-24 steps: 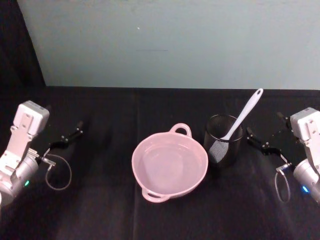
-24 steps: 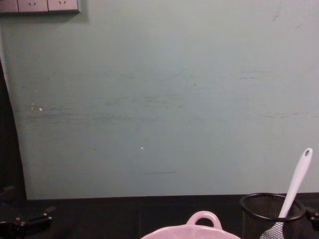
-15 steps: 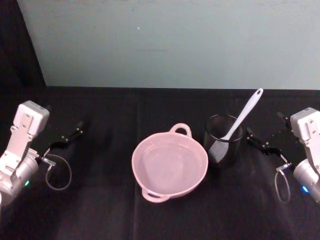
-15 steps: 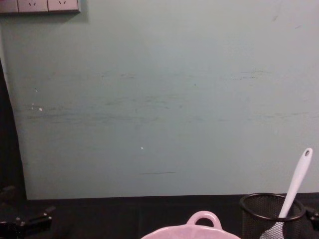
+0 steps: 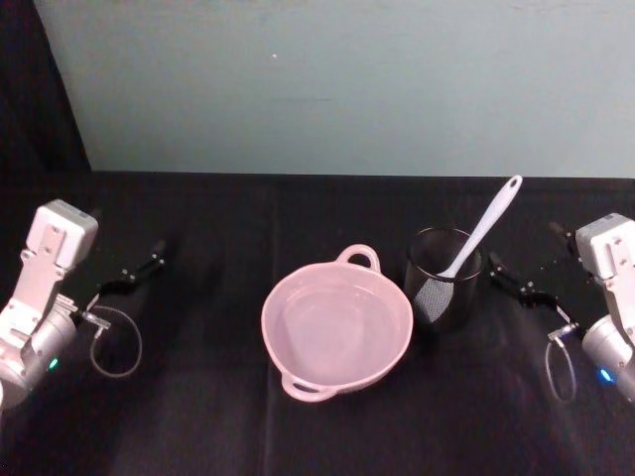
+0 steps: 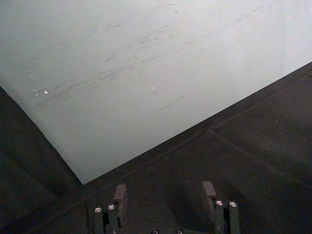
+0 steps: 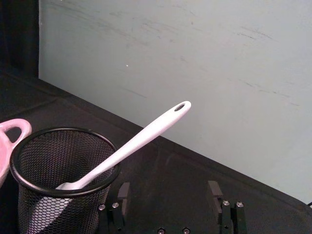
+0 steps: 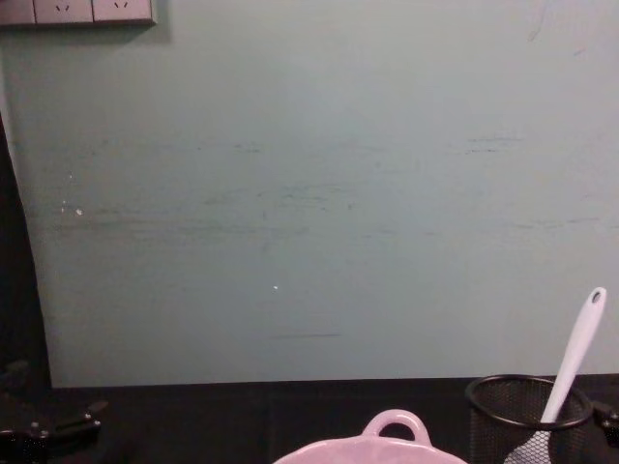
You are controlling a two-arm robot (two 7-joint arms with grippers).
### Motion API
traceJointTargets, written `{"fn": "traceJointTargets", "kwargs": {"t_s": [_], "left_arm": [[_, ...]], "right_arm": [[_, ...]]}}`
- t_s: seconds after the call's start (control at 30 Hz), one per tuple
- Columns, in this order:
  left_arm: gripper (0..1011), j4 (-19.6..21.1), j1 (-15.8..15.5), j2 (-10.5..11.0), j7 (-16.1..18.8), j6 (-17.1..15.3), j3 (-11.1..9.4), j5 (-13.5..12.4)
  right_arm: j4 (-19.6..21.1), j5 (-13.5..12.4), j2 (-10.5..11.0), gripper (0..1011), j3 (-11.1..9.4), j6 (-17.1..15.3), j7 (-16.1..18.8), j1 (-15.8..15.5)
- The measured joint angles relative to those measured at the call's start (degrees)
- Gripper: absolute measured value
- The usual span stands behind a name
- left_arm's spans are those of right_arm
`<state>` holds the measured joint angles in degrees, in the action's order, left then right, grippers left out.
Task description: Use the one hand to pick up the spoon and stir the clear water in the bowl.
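The spoon (image 7: 134, 143) is leaning loosely in the cup's wide opening (image 7: 63, 158), so as I raise the spoon's handle, it will slip out and leave the cup standing.
The white spoon (image 5: 483, 226) stands head down in a black mesh cup (image 5: 444, 297), its handle leaning up and to the right. Left of the cup sits the pale pink bowl (image 5: 359, 256) holding clear water. My right gripper (image 5: 531, 266) hovers open just right of the cup, apart from the spoon. In the right wrist view the spoon (image 7: 146, 134) and cup (image 7: 48, 204) lie ahead of the open gripper (image 7: 168, 192), with the bowl's loop handle (image 7: 12, 129) at the edge. My left gripper (image 5: 134, 268) is parked open at the far left.
A black cloth (image 5: 198, 397) covers the table, ending at a pale green wall (image 5: 327, 79) behind. In the chest view the spoon (image 8: 577, 353) rises from the cup (image 8: 503, 425) beside the bowl (image 8: 392, 430). Wall sockets (image 8: 77, 10) sit high on the left.
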<state>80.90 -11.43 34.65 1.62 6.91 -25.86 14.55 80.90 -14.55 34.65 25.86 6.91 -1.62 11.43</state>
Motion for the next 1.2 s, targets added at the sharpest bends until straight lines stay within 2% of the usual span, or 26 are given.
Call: {"fn": "traceJointTargets", "kwargs": {"t_s": [0.43, 0.7, 0.8, 0.9, 0.93, 0.97, 1.03, 1.13, 1.17, 1.2], "left_arm": [[1005, 0.00, 0.00, 0.00, 0.00, 0.00, 0.00, 0.00], [1005, 0.00, 0.00, 0.00, 0.00, 0.00, 0.00, 0.00], [1005, 0.00, 0.00, 0.00, 0.00, 0.00, 0.00, 0.00], [1005, 0.00, 0.00, 0.00, 0.00, 0.00, 0.00, 0.00], [1005, 0.00, 0.00, 0.00, 0.00, 0.00, 0.00, 0.00], [1005, 0.00, 0.00, 0.00, 0.00, 0.00, 0.00, 0.00], [1005, 0.00, 0.00, 0.00, 0.00, 0.00, 0.00, 0.00], [1005, 0.00, 0.00, 0.00, 0.00, 0.00, 0.00, 0.00], [1005, 0.00, 0.00, 0.00, 0.00, 0.00, 0.00, 0.00], [1005, 0.00, 0.00, 0.00, 0.00, 0.00, 0.00, 0.00]], "right_arm": [[0.00, 0.00, -0.01, 1003, -0.05, 0.00, 0.03, -0.01], [2.40, -2.20, 1.16, 1003, -3.39, 0.86, 1.43, -3.69], [4.06, -4.13, 1.62, 1003, -5.05, 1.30, 2.30, -5.60], [6.37, -7.28, 1.96, 1003, -7.15, 1.17, 3.56, -7.79], [7.70, -9.36, 1.99, 1002, -8.26, 0.82, 4.46, -8.84], [7.70, -9.36, 1.99, 1002, -8.26, 0.82, 4.46, -8.84], [9.96, -15.66, 1.41, 1003, -10.62, -0.82, 7.57, -10.44], [10.70, -20.56, 0.49, 1002, -11.86, -2.98, 10.24, -10.76], [10.71, -23.50, -0.45, 1003, -12.36, -4.60, 11.85, -10.46], [10.57, -24.61, -0.96, 1003, -12.54, -5.38, 12.55, -10.17]]}}
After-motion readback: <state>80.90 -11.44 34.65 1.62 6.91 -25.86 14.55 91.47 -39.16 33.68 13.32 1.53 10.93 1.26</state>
